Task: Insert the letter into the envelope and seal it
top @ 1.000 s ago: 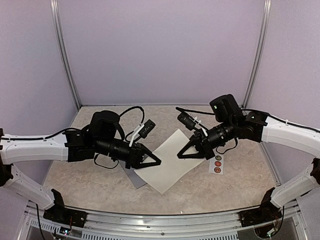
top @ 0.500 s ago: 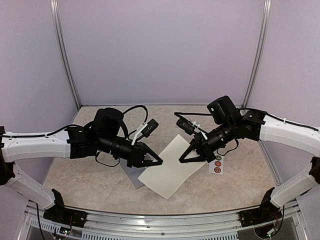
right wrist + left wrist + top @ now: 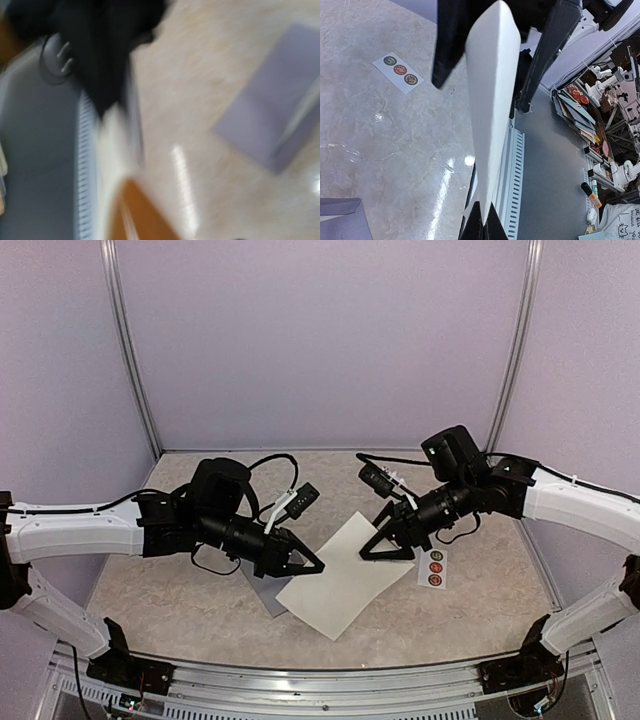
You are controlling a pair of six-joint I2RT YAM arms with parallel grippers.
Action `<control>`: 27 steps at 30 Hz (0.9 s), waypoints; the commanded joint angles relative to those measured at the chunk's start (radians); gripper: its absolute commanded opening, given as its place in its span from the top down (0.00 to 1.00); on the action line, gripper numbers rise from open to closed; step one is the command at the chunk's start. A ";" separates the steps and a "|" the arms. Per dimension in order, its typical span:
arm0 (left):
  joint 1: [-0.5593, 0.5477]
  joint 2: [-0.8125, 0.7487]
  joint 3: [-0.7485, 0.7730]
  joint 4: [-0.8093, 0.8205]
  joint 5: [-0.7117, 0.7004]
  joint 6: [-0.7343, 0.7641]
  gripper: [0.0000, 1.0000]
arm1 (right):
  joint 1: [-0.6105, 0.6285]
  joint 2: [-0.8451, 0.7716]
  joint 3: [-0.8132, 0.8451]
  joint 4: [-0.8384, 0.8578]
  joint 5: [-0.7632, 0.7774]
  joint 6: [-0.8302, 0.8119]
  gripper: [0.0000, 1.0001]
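Observation:
Next, my right gripper folds the letter's far edge (image 3: pixel 402 571) over toward my left gripper first, because the white letter (image 3: pixel 335 582) is hanging spread open and is too wide for the grey-blue envelope.
The white letter (image 3: pixel 345 578) hangs tilted just above the table, and my left gripper (image 3: pixel 316 567) is shut on its left edge. In the left wrist view the letter (image 3: pixel 490 100) runs edge-on away from my left gripper (image 3: pixel 485 226), whose jaws are pinched on it. My right gripper (image 3: pixel 365 554) is at the sheet's far right edge. Seen in the left wrist view, my right gripper (image 3: pixel 480 95) has its black fingers (image 3: pixel 445 55) apart on either side of the paper. The grey-blue envelope (image 3: pixel 262 592) lies flat under my left arm, partly hidden. The right wrist view is motion-blurred and shows the envelope (image 3: pixel 280 120).
A small white strip with round stickers (image 3: pixel 435 568) lies on the table right of the letter, and the strip (image 3: pixel 398 70) also shows in the left wrist view. The metal rail of the table's front edge (image 3: pixel 330 680) runs close below the sheet. Purple walls enclose three sides.
My right gripper has opened, let go of the letter's right edge and risen a little. The letter swung slightly toward the front. My left gripper closed tighter on its edge.

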 commanded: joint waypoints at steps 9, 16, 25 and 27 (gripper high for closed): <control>-0.060 -0.008 0.106 -0.155 -0.045 0.135 1.00 | -0.243 -0.073 -0.068 0.283 0.138 0.264 0.11; -0.076 0.002 0.142 -0.169 -0.048 0.146 1.00 | -0.178 0.042 -0.020 0.208 -0.023 0.151 0.11; -0.072 0.035 0.151 -0.200 -0.124 0.147 1.00 | -0.094 -0.025 -0.044 0.197 -0.264 0.079 0.12; -0.069 0.040 0.156 -0.199 -0.145 0.138 1.00 | -0.084 -0.030 -0.056 0.188 -0.283 0.076 0.12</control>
